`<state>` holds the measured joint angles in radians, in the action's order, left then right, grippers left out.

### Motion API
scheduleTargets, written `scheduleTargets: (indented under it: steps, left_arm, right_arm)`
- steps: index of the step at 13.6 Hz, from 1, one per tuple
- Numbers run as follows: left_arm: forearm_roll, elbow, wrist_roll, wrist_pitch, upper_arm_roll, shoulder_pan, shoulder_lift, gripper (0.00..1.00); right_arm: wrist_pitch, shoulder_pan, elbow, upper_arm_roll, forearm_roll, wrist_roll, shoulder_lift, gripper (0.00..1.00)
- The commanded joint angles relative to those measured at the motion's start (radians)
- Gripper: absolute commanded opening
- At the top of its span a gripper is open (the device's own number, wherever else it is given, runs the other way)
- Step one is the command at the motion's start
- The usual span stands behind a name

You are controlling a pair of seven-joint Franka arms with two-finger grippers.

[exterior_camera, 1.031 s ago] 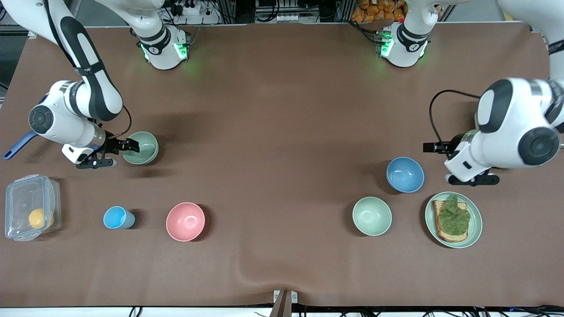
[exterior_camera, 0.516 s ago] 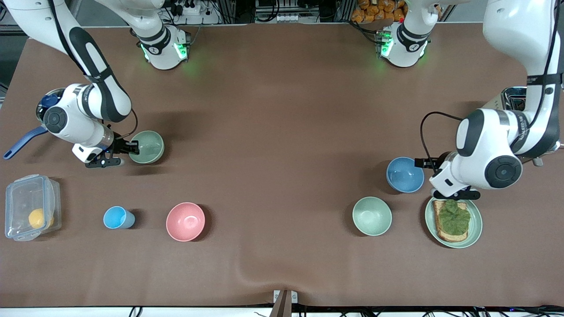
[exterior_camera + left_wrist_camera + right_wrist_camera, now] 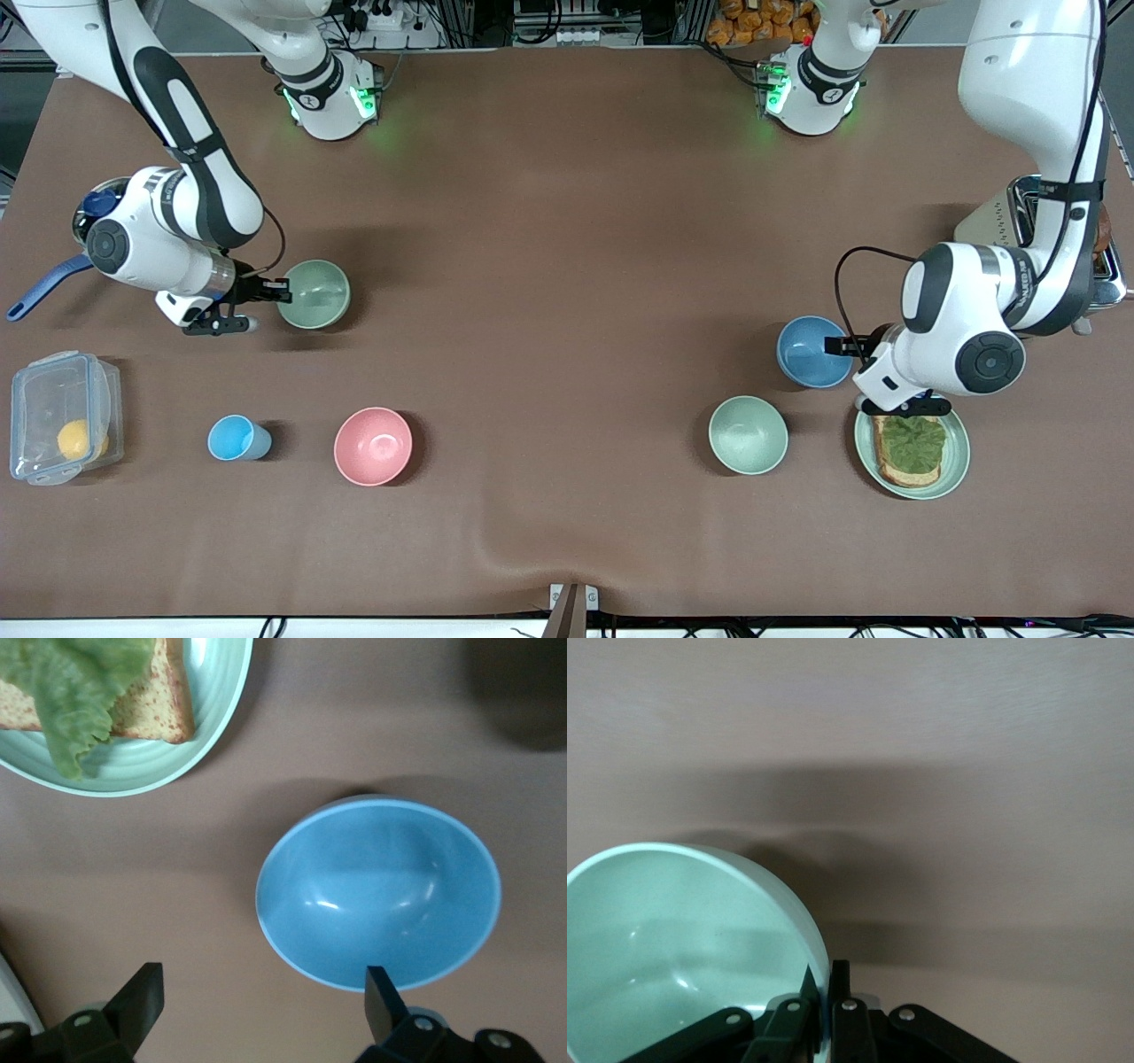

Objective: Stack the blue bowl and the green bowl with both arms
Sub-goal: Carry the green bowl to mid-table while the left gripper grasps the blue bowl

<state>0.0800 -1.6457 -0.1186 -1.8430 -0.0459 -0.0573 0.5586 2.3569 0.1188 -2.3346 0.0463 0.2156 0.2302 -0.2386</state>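
When I lower the blue bowl (image 3: 814,352), I expect it to nest with its rim above the empty green bowl's (image 3: 318,293): both are flared and about equally wide.
The green bowl (image 3: 316,293) is toward the right arm's end of the table. My right gripper (image 3: 282,291) is shut on its rim, one finger inside the bowl and one outside. The right wrist view shows that same pinch of the right gripper (image 3: 824,981) on the green bowl (image 3: 673,939). The blue bowl (image 3: 809,353) stands upright toward the left arm's end. My left gripper (image 3: 842,346) is open at its rim. In the left wrist view the left gripper (image 3: 263,985) has one fingertip (image 3: 379,985) over the blue bowl (image 3: 381,890) and the other over bare table.
A paler mint bowl (image 3: 748,434) and a green plate (image 3: 955,465) with toast and lettuce lie nearer the front camera than the blue bowl. A pink bowl (image 3: 373,446), a light-blue cup (image 3: 234,438) and a clear box (image 3: 58,416) lie nearer than the green bowl. A toaster (image 3: 1028,208) stands by the left arm.
My right gripper has shut on the green bowl's rim and shifted the bowl toward the table's middle. My left gripper has come from beside the plate to the blue bowl's rim.
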Motion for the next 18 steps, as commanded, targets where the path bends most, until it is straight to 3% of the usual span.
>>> scheduleTargets:
  steps: [1,7,8,9,10,11,15,18]
  left_arm:
    - [0.006,0.009,-0.015,-0.009,-0.002,0.002,0.049,1.0]
    - [0.006,0.015,-0.041,-0.134,-0.002,-0.001,0.129,1.0]
    - [0.006,0.014,-0.042,-0.149,-0.002,-0.003,0.13,0.91]
    - [0.006,0.014,-0.044,-0.153,-0.002,-0.004,0.13,0.4]
    - [0.006,0.011,-0.058,-0.153,-0.002,-0.004,0.129,0.12]
    - [0.006,0.01,-0.084,-0.153,-0.002,-0.01,0.129,0.0]
    - [0.006,0.01,-0.138,-0.153,-0.002,-0.015,0.127,0.0]
    - [0.004,0.009,-0.141,-0.136,-0.003,-0.009,0.078,0.0]
  right_arm:
    - [-0.045,-0.074,-0.002,0.006,0.034,-0.166,0.076,0.0]
    - [-0.025,-0.446,0.026,0.015,0.036,-0.783,0.13,0.0]
    - [-0.021,-0.514,0.043,0.015,0.034,-0.889,0.122,0.0]
    - [-0.002,-0.571,0.06,0.015,0.034,-0.975,0.111,0.0]
    - [0.048,-0.638,0.061,0.015,0.034,-1.064,0.098,0.0]
    - [0.086,-0.689,0.067,0.015,0.034,-1.148,0.084,0.0]
    - [0.165,-0.87,0.19,0.014,0.031,-1.424,-0.046,0.0]
    - [0.182,-0.936,0.311,0.009,0.018,-1.535,-0.172,0.0]
